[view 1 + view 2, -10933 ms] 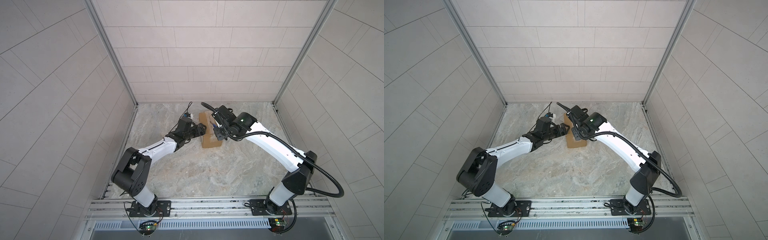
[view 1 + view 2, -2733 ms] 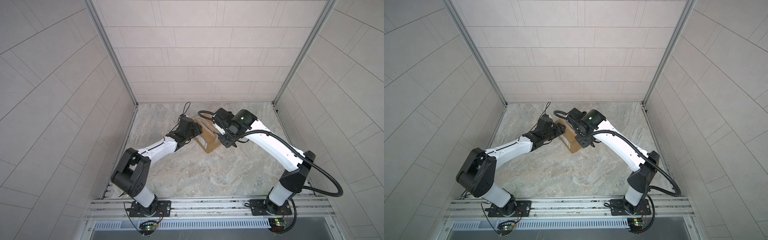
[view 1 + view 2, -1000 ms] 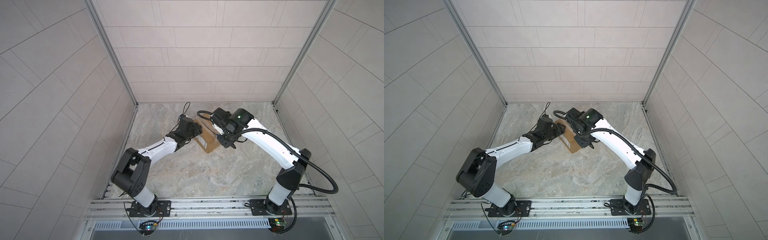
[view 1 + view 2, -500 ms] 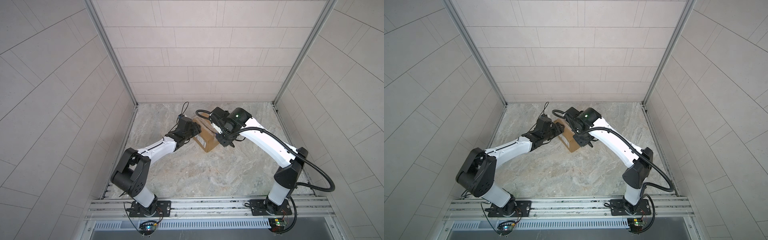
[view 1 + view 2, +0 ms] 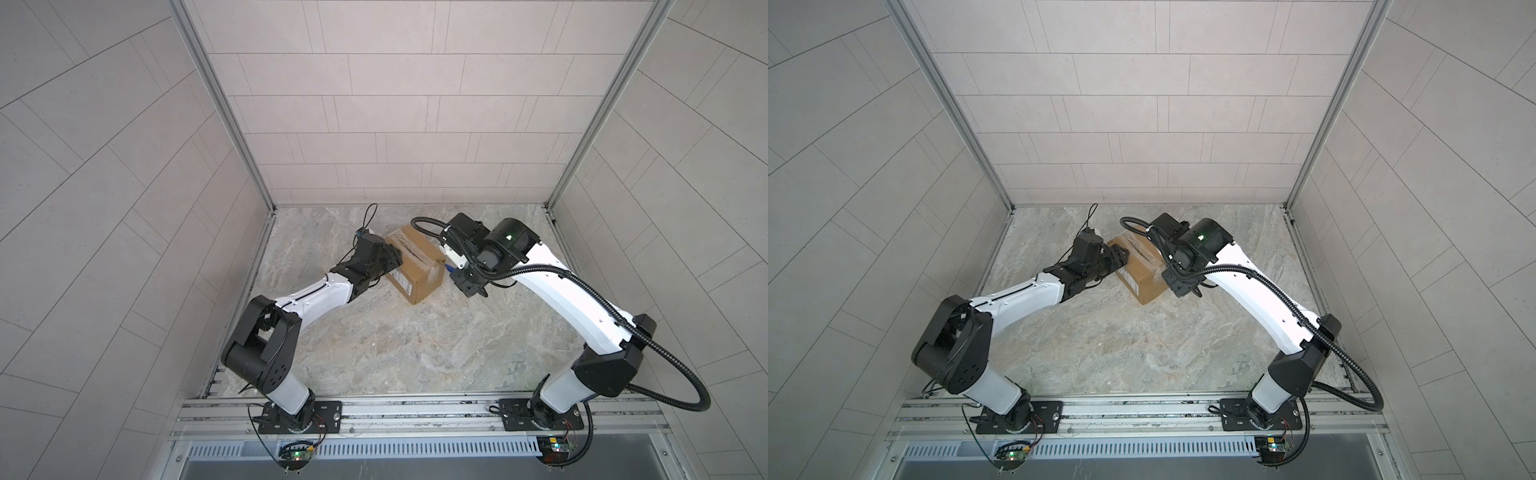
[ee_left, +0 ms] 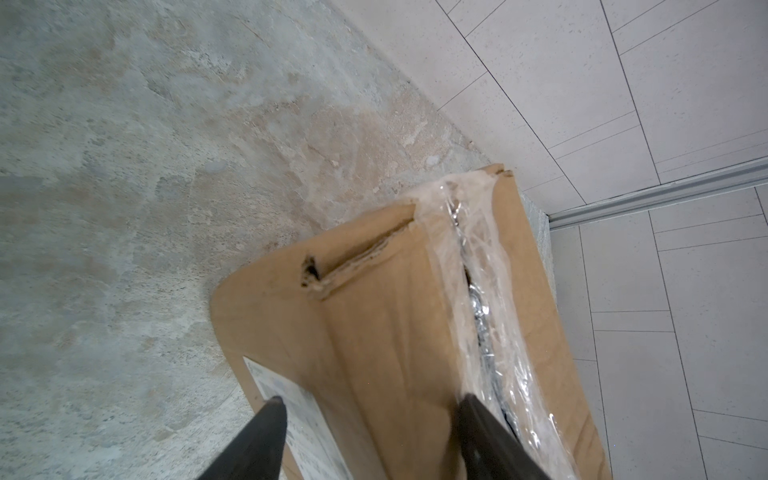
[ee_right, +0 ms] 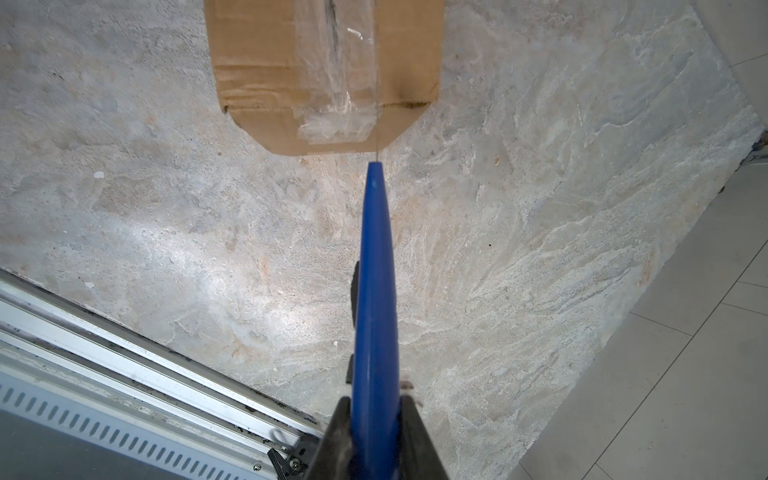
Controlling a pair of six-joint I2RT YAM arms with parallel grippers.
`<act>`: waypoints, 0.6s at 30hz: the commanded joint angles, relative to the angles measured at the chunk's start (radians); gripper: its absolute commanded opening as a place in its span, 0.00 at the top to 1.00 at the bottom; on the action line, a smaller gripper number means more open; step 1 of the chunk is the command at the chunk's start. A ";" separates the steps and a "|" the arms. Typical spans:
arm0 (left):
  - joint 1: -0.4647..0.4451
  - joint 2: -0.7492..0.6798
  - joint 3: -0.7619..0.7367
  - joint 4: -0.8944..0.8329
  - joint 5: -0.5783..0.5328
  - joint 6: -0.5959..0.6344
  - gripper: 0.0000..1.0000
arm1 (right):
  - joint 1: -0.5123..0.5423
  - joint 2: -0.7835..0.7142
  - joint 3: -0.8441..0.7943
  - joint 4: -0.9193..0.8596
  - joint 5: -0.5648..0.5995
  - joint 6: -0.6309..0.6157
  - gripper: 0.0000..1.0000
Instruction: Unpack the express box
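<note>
The cutter's blade is lying along the tape's edge (image 7: 376, 88) next to the seam. Next, my right gripper pulls the cutter back and lines it up with the slit (image 7: 333, 40).
The express box (image 5: 417, 268) (image 5: 1144, 272) is a small brown carton standing slightly askew on the stone floor. Crinkled clear tape (image 6: 478, 291) runs along its top seam, and something shiny shows through a dark slit there. My left gripper (image 5: 392, 258) (image 6: 370, 400) is shut on the box's left edge, with one finger on the labelled side (image 6: 266, 419) and one on top beside the tape. My right gripper (image 5: 455, 277) (image 7: 375, 404) is shut on a blue-handled cutter (image 7: 374, 270). The cutter's thin blade reaches the box's taped end face (image 7: 332, 124).
Tiled walls close in the back and both sides. An aluminium rail (image 5: 415, 409) with both arm bases runs along the front edge. The right arm's black cable hose (image 5: 540, 272) loops over the floor on the right.
The right arm has shifted slightly to the right, away from the box, over the last second. The box and the left gripper have stayed where they were.
</note>
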 commanded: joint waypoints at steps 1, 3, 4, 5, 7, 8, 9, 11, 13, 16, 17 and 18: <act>0.001 0.029 -0.022 -0.143 -0.011 0.021 0.32 | 0.002 -0.044 -0.023 0.070 -0.065 -0.015 1.00; 0.001 0.023 -0.020 -0.132 -0.002 0.021 0.31 | 0.004 -0.066 -0.049 0.145 -0.092 -0.001 1.00; 0.001 0.018 -0.022 -0.124 0.000 0.021 0.30 | 0.002 -0.065 -0.052 0.165 -0.098 0.004 1.00; 0.001 0.009 -0.023 -0.114 0.004 0.019 0.29 | 0.001 -0.057 -0.050 0.177 -0.096 0.010 1.00; 0.001 -0.007 -0.022 -0.093 0.011 0.017 0.26 | 0.001 -0.033 -0.045 0.195 -0.099 0.017 1.00; 0.001 -0.017 -0.020 -0.080 0.013 0.014 0.25 | 0.001 -0.025 -0.048 0.207 -0.095 0.025 1.00; 0.001 -0.028 -0.017 -0.069 0.018 0.012 0.23 | 0.000 -0.020 -0.055 0.222 -0.093 0.030 1.00; 0.001 -0.046 -0.003 -0.057 0.024 0.019 0.20 | -0.007 -0.015 -0.057 0.232 -0.048 0.060 1.00; 0.001 -0.065 0.013 -0.063 0.029 0.034 0.17 | -0.025 -0.025 -0.063 0.226 -0.011 0.072 1.00; 0.001 -0.093 0.025 -0.076 0.031 0.062 0.14 | -0.069 -0.078 -0.130 0.244 0.000 0.105 1.00; 0.035 -0.102 0.020 -0.074 0.037 0.065 0.13 | -0.084 -0.102 -0.169 0.257 0.002 0.120 1.00; 0.039 -0.112 0.015 -0.069 0.046 0.067 0.13 | -0.096 -0.127 -0.213 0.273 0.002 0.129 1.00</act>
